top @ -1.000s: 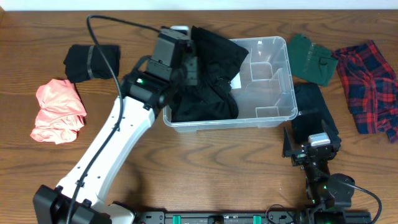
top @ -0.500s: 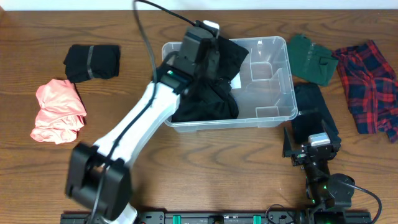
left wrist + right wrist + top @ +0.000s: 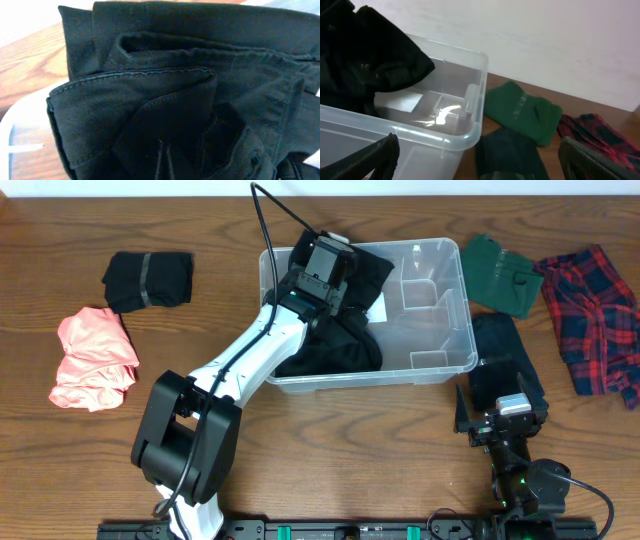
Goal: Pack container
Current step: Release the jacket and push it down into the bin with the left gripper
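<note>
My left gripper should lift clear, then come down by the container's side (image 3: 268, 298) and push the black garment inward, because the garment bulges up above the container's back rim (image 3: 308, 242).
The clear plastic container (image 3: 462, 300) stands at the table's middle back, with inner ribs and a white label on its bottom. A large black garment (image 3: 335, 345) fills its left half. My left gripper (image 3: 333, 285) is over that half, shut and empty, pressing down on the black garment (image 3: 150, 100), which fills the left wrist view around the fingers (image 3: 164, 160). My right gripper (image 3: 500, 412) is open and empty near the front right, just off the container's near right corner (image 3: 465, 135). A dark garment (image 3: 507, 150) lies between its fingers (image 3: 480, 160).
A folded black garment (image 3: 148, 278) and a pink garment (image 3: 95, 358) lie at the left. A green garment (image 3: 503, 275), a red-and-navy plaid shirt (image 3: 595, 315) and a dark garment (image 3: 505, 360) lie right of the container.
My left arm has come down over the container's left half, where the black garment's back part has shifted a little left and forward. The right arm has not moved.
</note>
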`<action>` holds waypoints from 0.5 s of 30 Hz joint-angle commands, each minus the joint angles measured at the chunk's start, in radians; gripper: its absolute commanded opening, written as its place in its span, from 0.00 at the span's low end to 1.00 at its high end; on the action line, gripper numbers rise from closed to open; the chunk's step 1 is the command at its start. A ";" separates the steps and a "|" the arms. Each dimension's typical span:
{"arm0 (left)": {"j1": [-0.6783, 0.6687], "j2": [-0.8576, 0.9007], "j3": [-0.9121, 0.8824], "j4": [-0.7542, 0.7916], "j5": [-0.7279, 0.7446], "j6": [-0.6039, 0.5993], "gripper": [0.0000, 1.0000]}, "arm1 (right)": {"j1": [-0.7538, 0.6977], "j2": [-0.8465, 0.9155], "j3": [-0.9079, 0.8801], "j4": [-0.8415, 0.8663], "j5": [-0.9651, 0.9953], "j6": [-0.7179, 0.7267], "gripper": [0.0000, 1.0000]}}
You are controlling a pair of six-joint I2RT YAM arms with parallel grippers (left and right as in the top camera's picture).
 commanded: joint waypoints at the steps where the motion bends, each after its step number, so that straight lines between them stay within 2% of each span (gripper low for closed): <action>1: 0.008 0.009 0.007 -0.023 -0.073 -0.076 0.06 | -0.012 -0.005 -0.002 -0.004 -0.004 -0.006 0.99; 7: 0.008 0.039 -0.016 -0.039 -0.073 -0.143 0.06 | -0.012 -0.005 -0.002 -0.004 -0.004 -0.006 0.99; 15: 0.008 0.140 -0.018 -0.043 -0.073 -0.144 0.06 | -0.012 -0.005 -0.002 -0.004 -0.004 -0.006 0.99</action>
